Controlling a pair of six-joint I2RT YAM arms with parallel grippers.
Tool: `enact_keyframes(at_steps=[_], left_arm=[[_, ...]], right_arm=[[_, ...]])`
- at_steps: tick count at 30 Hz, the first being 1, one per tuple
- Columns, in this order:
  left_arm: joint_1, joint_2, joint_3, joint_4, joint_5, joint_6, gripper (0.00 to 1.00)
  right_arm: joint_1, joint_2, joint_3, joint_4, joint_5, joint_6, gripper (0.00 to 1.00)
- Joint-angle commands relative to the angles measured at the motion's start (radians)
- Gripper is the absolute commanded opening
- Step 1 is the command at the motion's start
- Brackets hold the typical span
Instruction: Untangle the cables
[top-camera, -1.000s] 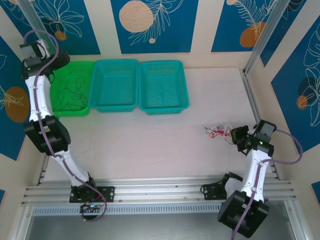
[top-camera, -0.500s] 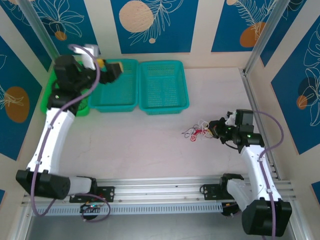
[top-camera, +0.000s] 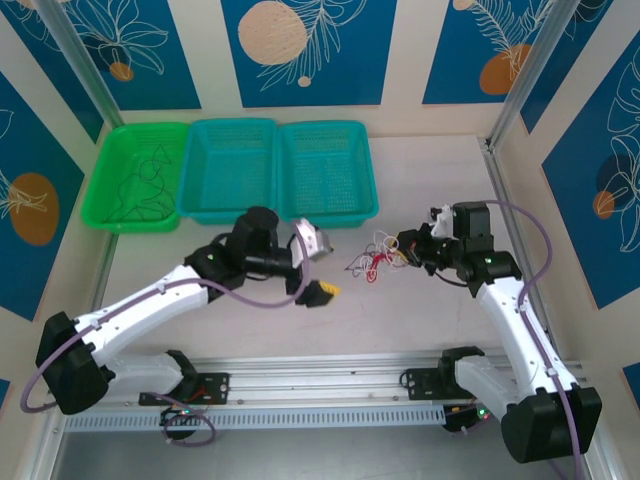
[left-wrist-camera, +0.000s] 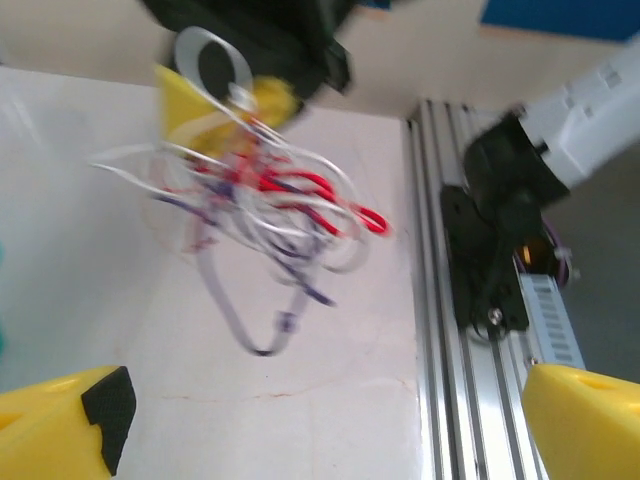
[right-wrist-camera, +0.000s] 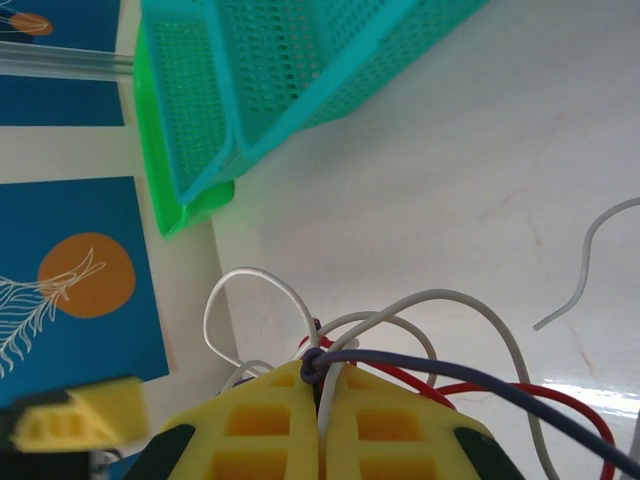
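Note:
The dark blue cable (left-wrist-camera: 285, 325) winds round (right-wrist-camera: 313, 364) the white cable that my right gripper is holding. My left gripper needs to take hold of parts of the dark blue cable before my right gripper pulls away.
A tangle of thin white, red and dark blue cables (top-camera: 372, 258) hangs just above the table's middle. My right gripper (top-camera: 412, 246) is shut on it from the right. In the right wrist view the yellow fingers (right-wrist-camera: 270, 420) press together on a white and a dark blue strand (right-wrist-camera: 325, 375) of the cables (right-wrist-camera: 470, 330). My left gripper (top-camera: 318, 262) stands wide open just left of the tangle, nothing between its fingers. In the left wrist view the cables (left-wrist-camera: 270, 195) dangle, blurred, ahead of the left gripper (left-wrist-camera: 320, 430). Another thin black cable (top-camera: 140, 185) lies in the green basket.
A green basket (top-camera: 120, 218) and two teal baskets (top-camera: 232, 210) (top-camera: 328, 216) line the back of the table. An aluminium rail (top-camera: 320, 375) runs along the near edge, and a rail (left-wrist-camera: 440, 300) lies right of the tangle in the left wrist view.
My left arm has swung from the green basket at the back left down to the table's middle, its jaws opening a little wider. My right gripper has carried the tangle leftward.

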Motion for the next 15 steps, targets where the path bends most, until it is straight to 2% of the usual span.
enact_keyframes(at_steps=[1, 4, 6, 7, 11, 14, 15], left_arm=[[-0.031, 0.028, -0.034, 0.138, -0.071, 0.102, 1.00], [-0.054, 0.057, -0.055, 0.254, -0.128, 0.098, 0.99], [-0.060, 0.071, -0.060, 0.304, -0.165, 0.106, 0.93], [-0.060, 0.075, -0.061, 0.319, -0.178, 0.108, 0.85], [-0.060, 0.077, -0.063, 0.328, -0.228, 0.127, 0.31], [-0.060, 0.057, -0.076, 0.323, -0.252, 0.136, 0.05], [-0.059, 0.048, -0.083, 0.322, -0.263, 0.134, 0.00]], right_arm=[[0.025, 0.008, 0.056, -0.014, -0.048, -0.022, 0.00], [0.045, 0.010, 0.074, -0.023, -0.040, -0.021, 0.00], [0.054, 0.008, 0.082, -0.027, -0.039, -0.017, 0.00], [0.058, 0.007, 0.084, -0.030, -0.037, -0.016, 0.00], [0.064, 0.008, 0.089, -0.049, -0.009, -0.018, 0.00], [0.064, 0.011, 0.081, -0.061, 0.012, -0.018, 0.00], [0.064, 0.015, 0.074, -0.059, 0.013, -0.016, 0.00]])
